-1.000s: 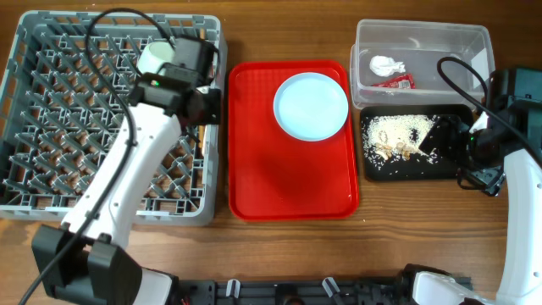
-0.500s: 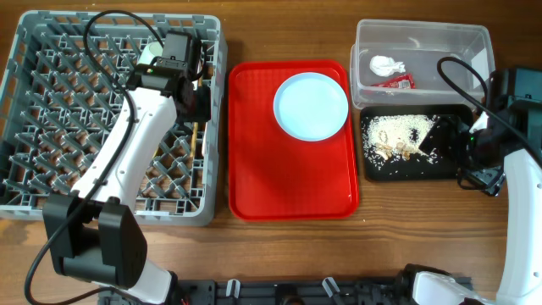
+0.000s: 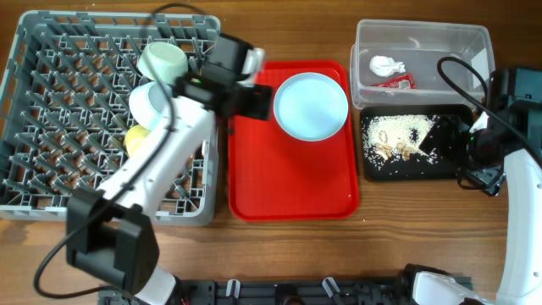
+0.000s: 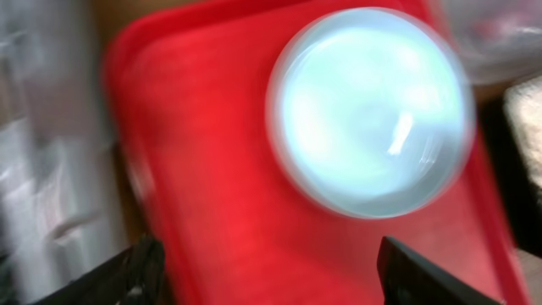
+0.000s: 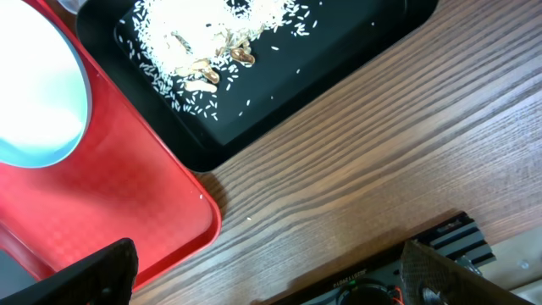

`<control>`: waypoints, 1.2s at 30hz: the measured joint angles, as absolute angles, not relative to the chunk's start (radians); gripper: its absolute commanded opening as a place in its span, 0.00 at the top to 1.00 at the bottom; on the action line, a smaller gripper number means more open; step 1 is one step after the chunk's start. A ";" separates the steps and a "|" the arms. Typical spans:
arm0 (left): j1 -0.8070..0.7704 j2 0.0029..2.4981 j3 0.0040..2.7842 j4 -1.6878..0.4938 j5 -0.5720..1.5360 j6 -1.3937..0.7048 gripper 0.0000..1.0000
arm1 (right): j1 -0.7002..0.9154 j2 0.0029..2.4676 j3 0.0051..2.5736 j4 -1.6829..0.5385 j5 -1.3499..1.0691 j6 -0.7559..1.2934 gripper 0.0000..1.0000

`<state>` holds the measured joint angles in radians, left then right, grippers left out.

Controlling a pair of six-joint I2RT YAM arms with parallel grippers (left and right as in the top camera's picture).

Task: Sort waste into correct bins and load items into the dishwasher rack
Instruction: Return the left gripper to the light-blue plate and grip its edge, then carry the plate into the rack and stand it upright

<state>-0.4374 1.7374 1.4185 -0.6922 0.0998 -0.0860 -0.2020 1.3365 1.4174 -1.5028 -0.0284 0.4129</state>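
Note:
My left gripper should carry on, because the light blue saucer-bowl's near rim (image 3: 323, 136) lies free on the red tray. The gripper should keep moving toward that rim (image 3: 329, 134) until its fingers are on both sides of it.
My left gripper (image 3: 254, 100) (image 4: 279, 280) hangs open and empty over the upper left part of the red tray (image 3: 288, 178), just left of the light blue saucer-bowl (image 3: 311, 105) (image 4: 373, 110) that lies on it. The grey dishwasher rack (image 3: 51, 169) holds a pale green bowl (image 3: 163, 61), a light blue bowl (image 3: 146, 102) and a yellow cup (image 3: 135, 140). In the clear tub (image 3: 457, 42) lie a paper wad (image 3: 387, 63) and a red packet (image 3: 394, 82). Rice crumbs (image 3: 398, 131) (image 5: 195, 34) cover the black tray (image 3: 406, 169). My right gripper (image 3: 442, 135) (image 5: 275, 280) is open, empty, at that tray's right end.
The left arm (image 3: 161, 161) stretches across the rack's right side. Bare wooden table (image 5: 356, 169) lies in front of the black tray (image 5: 339, 68) and red tray (image 5: 102, 212). A black rail (image 3: 322, 292) runs along the table's front edge.
My left gripper swung right from above the rack to the red tray and its jaws opened. The bowls and cup in the rack are now uncovered. The right arm stayed still.

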 measured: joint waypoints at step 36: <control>-0.760 2.070 1.435 -0.686 -0.029 0.099 0.96 | -0.202 1.336 1.417 -1.499 -0.029 0.413 0.00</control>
<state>-0.7601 2.0697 1.4353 -0.6865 -0.0292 0.0990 -0.2020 1.3365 1.4174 -1.4994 -0.0288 0.4126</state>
